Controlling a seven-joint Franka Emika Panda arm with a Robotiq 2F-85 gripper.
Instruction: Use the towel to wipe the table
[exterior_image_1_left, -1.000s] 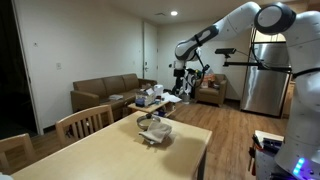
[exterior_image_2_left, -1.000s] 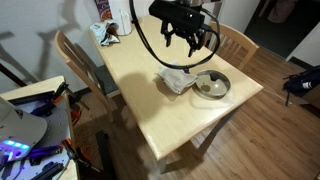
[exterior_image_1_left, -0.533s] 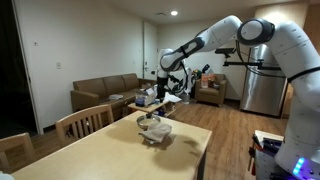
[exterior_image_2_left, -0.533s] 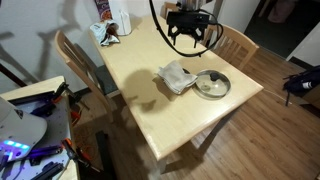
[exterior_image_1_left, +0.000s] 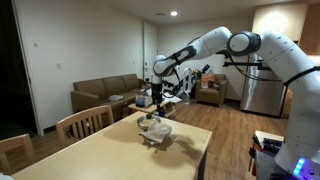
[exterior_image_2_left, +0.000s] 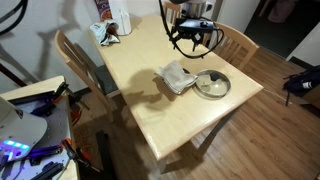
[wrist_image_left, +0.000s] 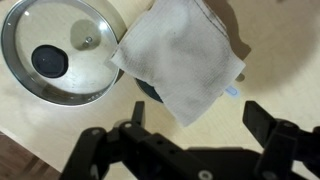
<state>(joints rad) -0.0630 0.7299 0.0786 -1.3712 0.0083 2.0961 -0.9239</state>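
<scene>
The towel (wrist_image_left: 188, 68) lies at an angle to my gripper's open fingers and beyond the gap between them. My gripper should turn square and move over the cloth (exterior_image_2_left: 177, 77) before going down to pinch it.
The towel (wrist_image_left: 180, 60) is a whitish folded cloth draped over a dark pot on the light wooden table (wrist_image_left: 260, 85). It shows in both exterior views (exterior_image_1_left: 156, 131) (exterior_image_2_left: 178, 76), near one end of the table (exterior_image_1_left: 100, 155) (exterior_image_2_left: 140, 105). My gripper (wrist_image_left: 200, 125) hangs in the air above it, open, with nothing between its black fingers (wrist_image_left: 264, 117). In an exterior view the gripper (exterior_image_2_left: 192, 33) sits over the table edge just beyond the towel. In an exterior view the gripper (exterior_image_1_left: 158, 92) hovers above the towel.
A round glass lid with a black knob (wrist_image_left: 62, 50) (exterior_image_2_left: 211, 84) lies touching the towel's side. Wooden chairs (exterior_image_2_left: 236, 42) (exterior_image_1_left: 85, 122) stand around the table. A bag and a roll of paper towels (exterior_image_2_left: 112, 22) sit at the far corner. A sofa (exterior_image_1_left: 105, 92) and a fridge (exterior_image_1_left: 265, 75) stand behind.
The arm has swung across toward the table end, bringing the gripper over the towel area. The jaws have stayed open; the towel and lid have not moved.
</scene>
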